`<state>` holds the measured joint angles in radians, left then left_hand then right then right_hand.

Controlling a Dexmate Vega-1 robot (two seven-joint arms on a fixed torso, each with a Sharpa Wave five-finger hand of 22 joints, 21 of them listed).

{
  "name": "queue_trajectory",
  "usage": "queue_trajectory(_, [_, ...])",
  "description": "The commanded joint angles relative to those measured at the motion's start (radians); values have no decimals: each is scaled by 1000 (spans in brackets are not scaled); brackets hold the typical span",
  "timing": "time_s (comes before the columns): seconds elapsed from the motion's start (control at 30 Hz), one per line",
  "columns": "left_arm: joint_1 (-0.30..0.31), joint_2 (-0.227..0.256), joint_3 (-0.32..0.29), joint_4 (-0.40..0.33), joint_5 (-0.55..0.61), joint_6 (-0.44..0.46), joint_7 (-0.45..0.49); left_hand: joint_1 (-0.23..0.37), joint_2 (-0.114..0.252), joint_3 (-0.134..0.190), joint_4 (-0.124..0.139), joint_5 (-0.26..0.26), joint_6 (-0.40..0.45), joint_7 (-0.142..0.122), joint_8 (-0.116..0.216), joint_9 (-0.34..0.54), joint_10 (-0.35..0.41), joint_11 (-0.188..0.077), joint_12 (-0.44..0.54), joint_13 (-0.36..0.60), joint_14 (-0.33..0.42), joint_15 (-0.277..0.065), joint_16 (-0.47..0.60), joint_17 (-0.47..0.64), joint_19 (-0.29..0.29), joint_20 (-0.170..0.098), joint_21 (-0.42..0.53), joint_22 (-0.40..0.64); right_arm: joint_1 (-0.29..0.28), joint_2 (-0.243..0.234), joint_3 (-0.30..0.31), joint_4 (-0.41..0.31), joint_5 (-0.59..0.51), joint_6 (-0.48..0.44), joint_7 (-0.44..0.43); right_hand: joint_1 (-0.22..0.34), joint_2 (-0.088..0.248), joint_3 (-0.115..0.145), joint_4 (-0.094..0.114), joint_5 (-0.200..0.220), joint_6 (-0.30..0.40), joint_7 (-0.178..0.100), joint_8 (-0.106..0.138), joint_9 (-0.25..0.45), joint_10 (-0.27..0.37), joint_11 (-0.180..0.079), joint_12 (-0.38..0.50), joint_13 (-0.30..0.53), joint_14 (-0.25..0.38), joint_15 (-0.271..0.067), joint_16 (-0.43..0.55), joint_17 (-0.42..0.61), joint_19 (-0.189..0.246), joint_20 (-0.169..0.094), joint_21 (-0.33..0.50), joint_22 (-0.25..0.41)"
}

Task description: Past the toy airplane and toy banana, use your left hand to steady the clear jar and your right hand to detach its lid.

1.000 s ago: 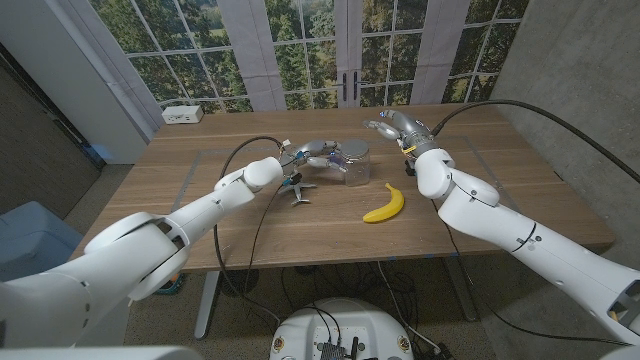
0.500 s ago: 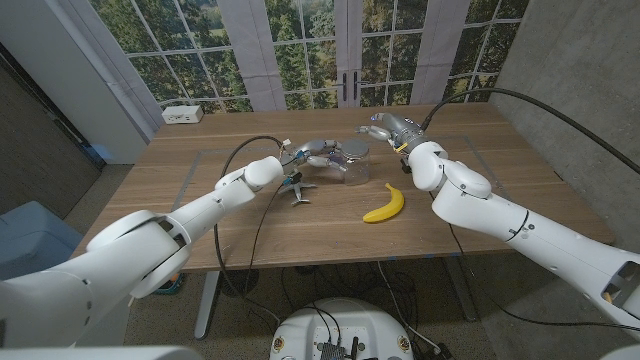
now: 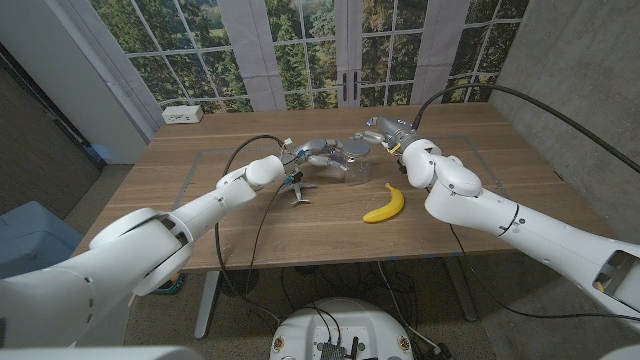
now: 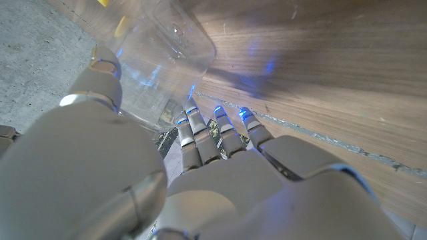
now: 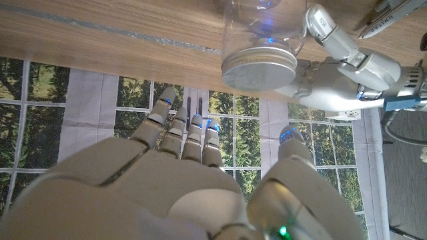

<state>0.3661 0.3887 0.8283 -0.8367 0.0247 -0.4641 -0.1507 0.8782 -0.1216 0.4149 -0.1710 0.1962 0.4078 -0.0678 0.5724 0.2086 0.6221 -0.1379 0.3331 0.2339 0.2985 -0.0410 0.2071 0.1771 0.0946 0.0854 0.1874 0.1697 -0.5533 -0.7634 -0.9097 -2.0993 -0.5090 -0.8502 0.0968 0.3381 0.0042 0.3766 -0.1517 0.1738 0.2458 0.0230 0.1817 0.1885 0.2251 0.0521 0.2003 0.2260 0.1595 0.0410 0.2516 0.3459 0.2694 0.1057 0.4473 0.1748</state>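
The clear jar has a ridged screw band (image 5: pixel 259 56) around its neck, so I expect the metal lid (image 3: pixel 355 146) to stay seated through a short turn when the robot twists it.
The clear jar (image 3: pixel 353 170) with its metal lid (image 3: pixel 355 150) stands upright on the wooden table, beyond the grey toy airplane (image 3: pixel 297 188) and the yellow toy banana (image 3: pixel 385 204). My left hand (image 3: pixel 318 150) grips the jar from its left side; in the left wrist view the thumb and fingers (image 4: pixel 213 130) bracket the glass (image 4: pixel 163 57). My right hand (image 3: pixel 386 128) hovers just right of the lid with fingers spread, holding nothing. In the right wrist view the lid (image 5: pixel 259 67) sits a short way beyond my right hand (image 5: pixel 180 173), with my left hand (image 5: pixel 340 70) wrapped on the jar.
A white box (image 3: pixel 183 114) sits at the table's back left corner. A black cable (image 3: pixel 262 140) loops over the table by my left forearm. Windows stand behind the far edge. Bare wood lies to the right of the banana.
My right hand has moved left, closing in on the jar's lid. The left hand, jar, airplane and banana have stayed in place.
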Motion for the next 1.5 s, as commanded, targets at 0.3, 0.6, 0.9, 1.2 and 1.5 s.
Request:
queue_trajectory(0.3, [29,30,-2,-81,19,37,19,121,129,-2,4,7,163,-99,57,16,96,-86,-2,64,4,-151,-5,2,-3,-1,2,3,75,24,-98,7,-165,-72,190,-8,-10,-13,1,5,-15,28,9,4,6,-22,13,9,7,-14,7,6,7,18,-13,2])
queue_trajectory(0.6, [38,40,-5,-100,26,43,22,122,131,-4,4,7,162,-100,57,16,96,-86,-5,65,2,-152,-6,2,-4,-1,2,3,151,57,-183,40,-275,-134,352,-12,-22,-24,2,9,-66,15,0,5,-4,-3,12,15,34,-17,21,11,25,22,-17,3])
queue_trajectory(0.9, [34,39,-5,-91,30,32,22,124,134,-6,3,7,162,-99,57,16,97,-86,-7,67,2,-152,-7,2,-4,-1,2,3,195,90,-228,77,-372,-139,457,-17,-30,-33,4,12,-88,7,1,5,-4,5,15,19,57,-5,33,16,47,42,-17,4])
queue_trajectory(1.2, [34,39,-6,-87,32,29,22,127,137,-9,3,7,162,-100,57,16,97,-86,-11,69,1,-152,-7,2,-5,0,2,3,245,138,-273,136,-478,-137,614,-23,-38,-43,7,15,-137,3,-5,6,-22,28,12,23,70,1,42,22,71,55,-17,5])
queue_trajectory(1.5, [32,37,-6,-83,31,25,20,129,138,-12,2,7,161,-100,57,16,98,-86,-13,71,1,-152,-8,2,-6,-1,2,3,244,173,-253,180,-525,-80,679,-21,-42,-48,6,18,-136,1,5,6,-17,30,16,26,98,1,56,27,89,64,-16,5])
